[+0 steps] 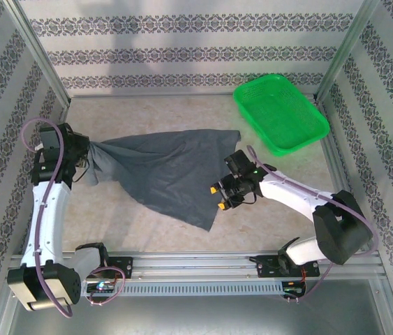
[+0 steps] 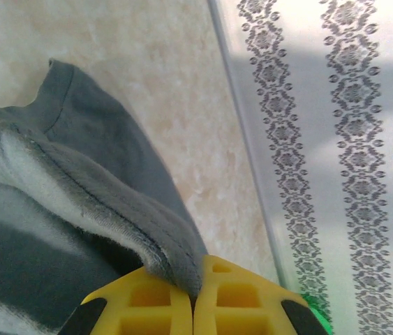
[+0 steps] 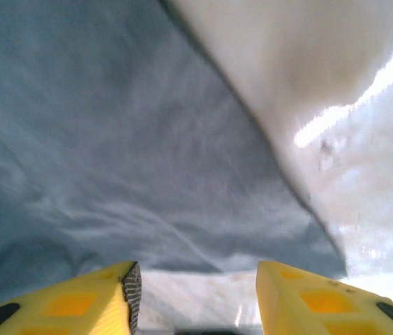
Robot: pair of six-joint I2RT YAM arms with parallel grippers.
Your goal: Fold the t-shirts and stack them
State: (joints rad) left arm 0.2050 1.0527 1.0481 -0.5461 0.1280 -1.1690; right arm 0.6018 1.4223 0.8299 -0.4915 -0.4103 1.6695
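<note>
My gripper will open the t-shirt (image 1: 174, 173) into a much wider sheet when it lifts and spreads the t-shirt, because a long fold (image 1: 130, 149) runs in from the bunched end.
One dark slate-grey t-shirt (image 1: 165, 171) lies crumpled and stretched across the middle of the table, its lower corner pointing toward the near rail. My left gripper (image 1: 89, 153) is shut on the shirt's left end, bunching the cloth there. In the left wrist view a stitched hem of the t-shirt (image 2: 91, 202) runs into the closed yellow jaws of the left gripper (image 2: 195, 286). My right gripper (image 1: 218, 197) stands open beside the shirt's right edge. In the right wrist view the right gripper (image 3: 196, 300) has bare table between its fingers, with the t-shirt (image 3: 112, 139) just ahead.
A green plastic basket (image 1: 280, 113) sits at the back right corner, holding nothing. Patterned walls and metal frame posts close in the table on three sides. A metal rail (image 1: 196, 264) runs along the near edge.
</note>
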